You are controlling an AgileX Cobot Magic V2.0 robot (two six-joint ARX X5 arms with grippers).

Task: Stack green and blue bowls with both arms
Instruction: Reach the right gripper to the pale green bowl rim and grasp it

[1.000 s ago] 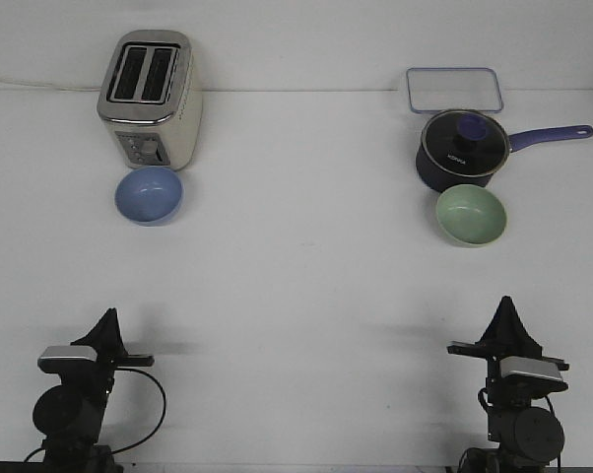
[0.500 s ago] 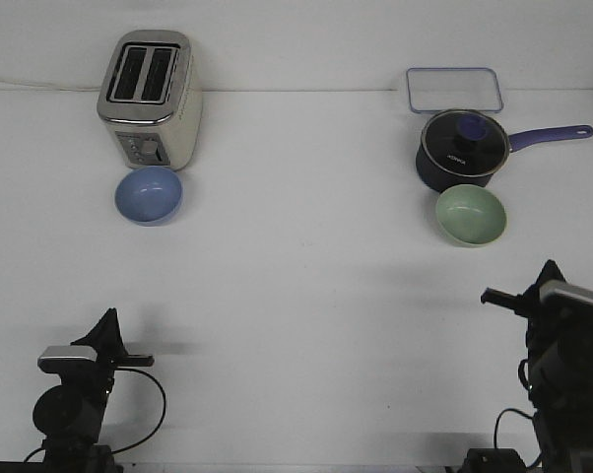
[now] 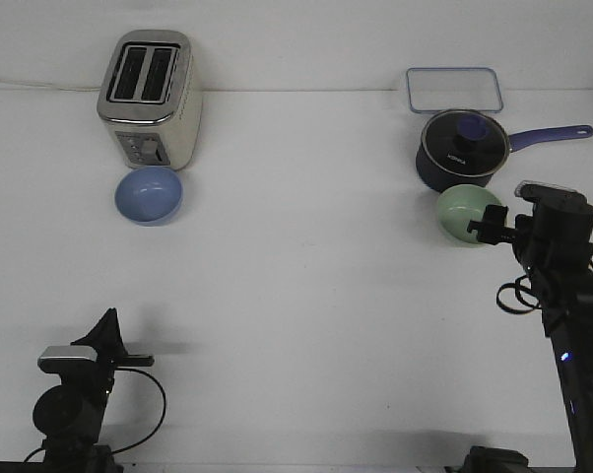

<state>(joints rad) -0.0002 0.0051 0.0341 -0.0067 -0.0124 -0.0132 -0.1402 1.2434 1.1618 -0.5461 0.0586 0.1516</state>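
Note:
I expect the green bowl (image 3: 467, 213) to be almost out of sight when I stack the blue bowl (image 3: 149, 195) in it, because both bowls look equally wide.
The light blue bowl (image 3: 149, 194) sits upright at the far left, just in front of a toaster. The pale green bowl (image 3: 462, 213) sits at the far right, just in front of a saucepan. My right arm (image 3: 558, 256) is raised and reaches out to the green bowl. Its gripper (image 3: 489, 226) is at the bowl's right rim and hides that edge; the gap between its fingers does not show. My left gripper (image 3: 107, 331) rests low at the front left, far from the blue bowl, with its fingers together in a point and nothing in them.
A silver toaster (image 3: 149, 99) stands behind the blue bowl. A dark navy saucepan (image 3: 458, 150) with a glass lid and a purple handle (image 3: 553, 133) stands behind the green bowl. A clear rectangular container (image 3: 454, 89) lies behind it at the table's back edge.
My right arm has risen from its low rest at the front right and moved forward, up to the green bowl's right rim. The left arm and both bowls have not moved.

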